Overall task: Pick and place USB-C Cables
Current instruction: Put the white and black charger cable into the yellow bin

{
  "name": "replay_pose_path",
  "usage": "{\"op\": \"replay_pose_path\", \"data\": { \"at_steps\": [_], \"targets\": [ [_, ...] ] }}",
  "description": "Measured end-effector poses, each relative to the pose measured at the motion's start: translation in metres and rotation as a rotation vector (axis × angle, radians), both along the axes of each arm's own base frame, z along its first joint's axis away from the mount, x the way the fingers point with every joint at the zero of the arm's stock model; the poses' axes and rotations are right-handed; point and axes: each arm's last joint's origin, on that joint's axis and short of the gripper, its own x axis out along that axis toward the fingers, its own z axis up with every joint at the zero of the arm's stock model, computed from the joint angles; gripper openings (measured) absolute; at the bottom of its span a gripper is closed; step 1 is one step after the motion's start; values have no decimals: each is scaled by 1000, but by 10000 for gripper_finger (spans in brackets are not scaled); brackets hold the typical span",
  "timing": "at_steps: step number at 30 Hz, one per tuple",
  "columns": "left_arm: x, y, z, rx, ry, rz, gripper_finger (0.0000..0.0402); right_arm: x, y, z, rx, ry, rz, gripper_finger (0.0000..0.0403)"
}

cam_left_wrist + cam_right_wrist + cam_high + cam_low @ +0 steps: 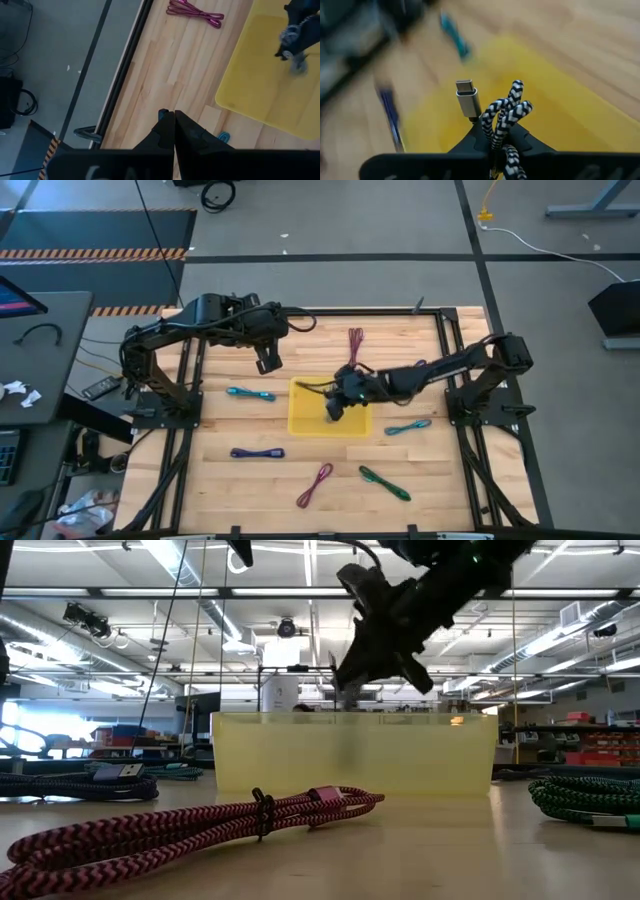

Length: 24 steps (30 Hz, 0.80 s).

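Observation:
The robot's right gripper is tilted and points the silver plug toward the yellow tray's edge, so it should swing back and aim the cable down over the tray's bottom before it opens.
My right gripper hangs over the square yellow tray, shut on a black-and-white braided USB-C cable whose silver plug sticks out past the fingertips. My left gripper waits shut and empty, raised over the wood left of the tray's far corner. Other bundled cables lie flat on the table: maroon, teal, a second teal, purple, magenta and green. My right gripper pinches the braided cable's folded loops between its two fingers. The loop ends and the plug stand out beyond the fingertips. The fingers slant down from the table's right side. The cable is lifted clear above the tray.
The low-walled tray stands mid-table. In the low view the magenta cable lies nearest the front edge, the green one at its right, the purple one at its left. A black frame borders the wooden table.

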Motion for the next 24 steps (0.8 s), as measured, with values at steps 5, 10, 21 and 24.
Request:
{"op": "replay_pose_path", "data": {
  "at_steps": [5, 10, 21, 24],
  "targets": [
    [-1, 0, 0, 0, 9, -2, 4, 5, -19, 35, 4, 190, 271, 16],
    [-2, 0, -1, -2, 28, -3, 4, -4, -43, 63, -35, 345, 399, 16],
    [-2, 0, -1, -29, -8, 61, 4, -11, -81, 63, -104, 454, 546, 16],
    [-2, 0, -1, -40, -24, 87, 4, -3, -84, 45, -79, 488, 623, 16]
  ]
}}
